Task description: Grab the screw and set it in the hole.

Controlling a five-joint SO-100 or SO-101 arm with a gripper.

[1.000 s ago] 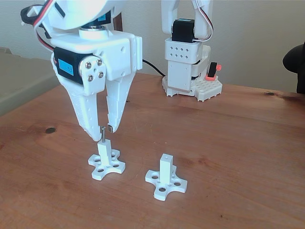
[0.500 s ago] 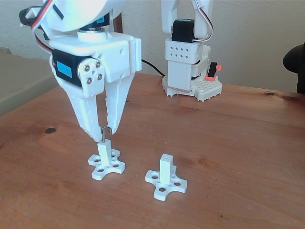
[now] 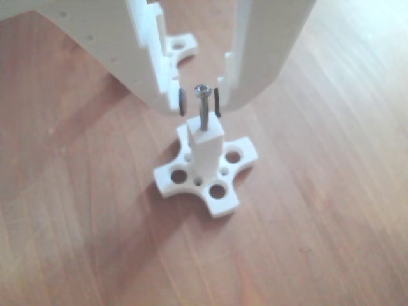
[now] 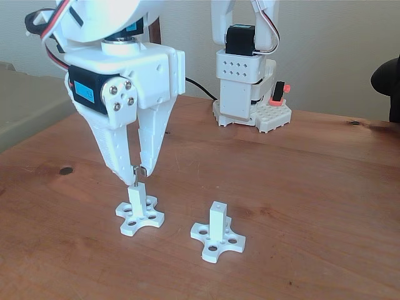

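Note:
The screw has much of its body clear above the white post, so it will slide out when I lift it, and the post will stay standing.
The screw stands upright in the hole on top of a white square post, its shaft partly sunk and its shiny head up. The hole itself is hidden by the shaft. The post rises from a cross-shaped base. My gripper straddles the screw's head, with a black pad on each side and a narrow gap to both, so it is open. In the fixed view the gripper hangs straight down over the same post, and the screw shows between the fingertips.
A second white post on a cross base stands to the right with its top hole free. The arm's white base and a black cable sit at the back of the wooden table. A dark object is at the right edge.
The jaws have narrowed around the screw's head since one second ago. The screw and post have not moved.

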